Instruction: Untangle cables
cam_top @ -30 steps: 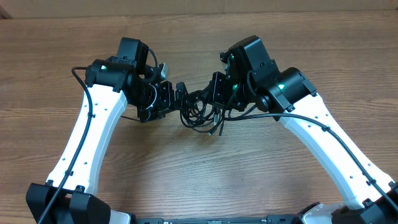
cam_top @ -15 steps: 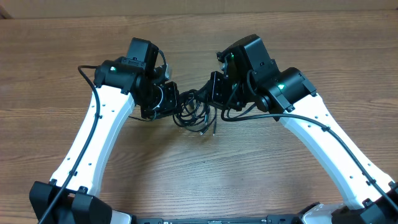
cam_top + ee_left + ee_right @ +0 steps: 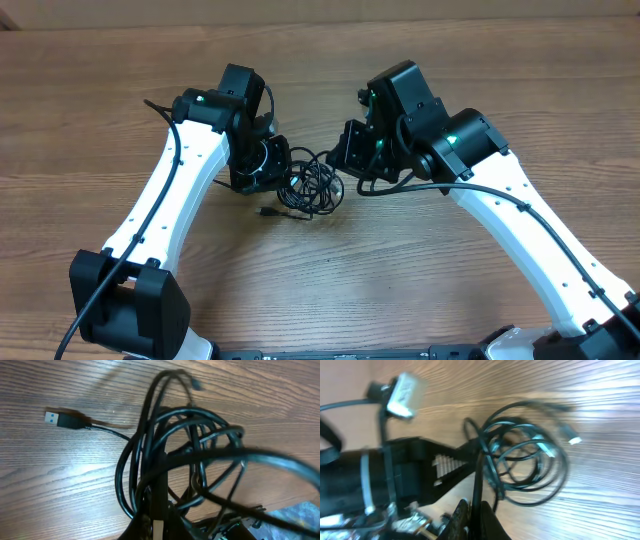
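Observation:
My right gripper should hold the coil while my left gripper pulls that piece free, since the cable heap's loops crowd around the strand of cable in my left gripper.
The cables lie as one bunch of thin black loops on the wooden table between my two grippers. My left gripper is at the bunch's left edge. In the left wrist view this gripper is shut on a strand, and the loops fan out above it. My right gripper is at the bunch's right edge. Seen from the right wrist, that gripper is shut on a strand running up into the coil. A USB plug lies loose on the wood.
The wooden table spreads out on all sides. One plug end sticks out at the bunch's lower left. Another connector lies at the coil's far side. The left arm's black wrist fills the left of the right wrist view.
My left gripper has gone from open to shut on the bunch while its arm came down. The bunch shifted a little toward the left gripper. The right gripper has barely moved.

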